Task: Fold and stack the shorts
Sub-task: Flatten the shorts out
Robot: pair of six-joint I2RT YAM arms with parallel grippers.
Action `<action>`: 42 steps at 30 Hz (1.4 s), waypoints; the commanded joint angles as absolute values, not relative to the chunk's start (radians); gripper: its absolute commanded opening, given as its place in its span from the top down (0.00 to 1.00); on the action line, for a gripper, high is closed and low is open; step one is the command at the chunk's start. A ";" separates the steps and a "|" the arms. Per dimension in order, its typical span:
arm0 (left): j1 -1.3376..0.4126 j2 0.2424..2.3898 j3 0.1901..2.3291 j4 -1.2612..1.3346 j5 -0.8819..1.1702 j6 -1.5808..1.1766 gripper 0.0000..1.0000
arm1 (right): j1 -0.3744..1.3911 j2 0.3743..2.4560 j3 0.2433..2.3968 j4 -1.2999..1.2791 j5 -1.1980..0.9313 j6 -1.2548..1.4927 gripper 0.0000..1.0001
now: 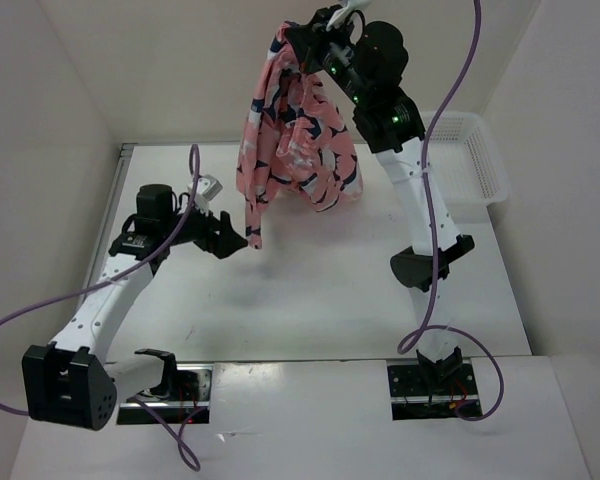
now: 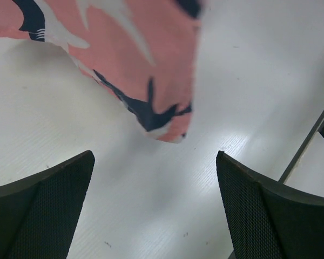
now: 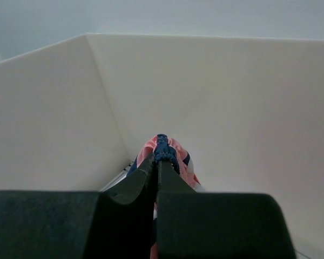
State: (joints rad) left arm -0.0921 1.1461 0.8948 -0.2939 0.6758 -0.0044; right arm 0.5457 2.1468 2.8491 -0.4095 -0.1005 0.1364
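Observation:
I expect the dangling corner (image 1: 254, 238) to open the shorts into a wide sheet when I pull it outward, because the shorts hang in loose folds (image 1: 288, 145).
The salmon-pink shorts (image 1: 298, 130) with navy-and-white shapes hang in the air, held up high at the back of the table. My right gripper (image 1: 298, 38) is shut on their top edge; in the right wrist view the fingertips pinch a blue gathered bit of the shorts (image 3: 163, 148). The lowest corner of the fabric dangles near my left gripper (image 1: 242, 240), which stands open just left of it. From the left wrist, that hanging corner of the shorts (image 2: 162, 116) shows above and beyond the gap of my left gripper (image 2: 155, 162), apart from both fingers.
A white mesh basket (image 1: 472, 158) sits at the table's right edge. White walls close in the table at the back and on both sides. Purple cables loop from both arms.

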 commanded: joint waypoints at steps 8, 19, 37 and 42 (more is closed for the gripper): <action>-0.249 1.210 0.867 -0.017 0.357 0.000 0.00 | 0.578 2.118 2.876 -0.367 -0.066 0.118 1.00; -0.259 1.324 0.792 0.284 0.173 0.000 0.00 | 0.588 2.098 2.887 -0.396 -0.112 0.127 1.00; -0.137 1.270 0.863 0.189 0.056 0.000 1.00 | 0.588 2.052 2.823 -0.417 -0.017 0.014 1.00; -0.058 1.217 1.062 0.180 -0.093 0.000 1.00 | 0.588 1.984 2.728 -0.396 0.114 -0.064 1.00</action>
State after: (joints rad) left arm -0.0990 1.2934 0.9131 0.1265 0.0189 -0.0029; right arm 0.5785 2.0899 2.7617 -0.4572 0.0124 0.0032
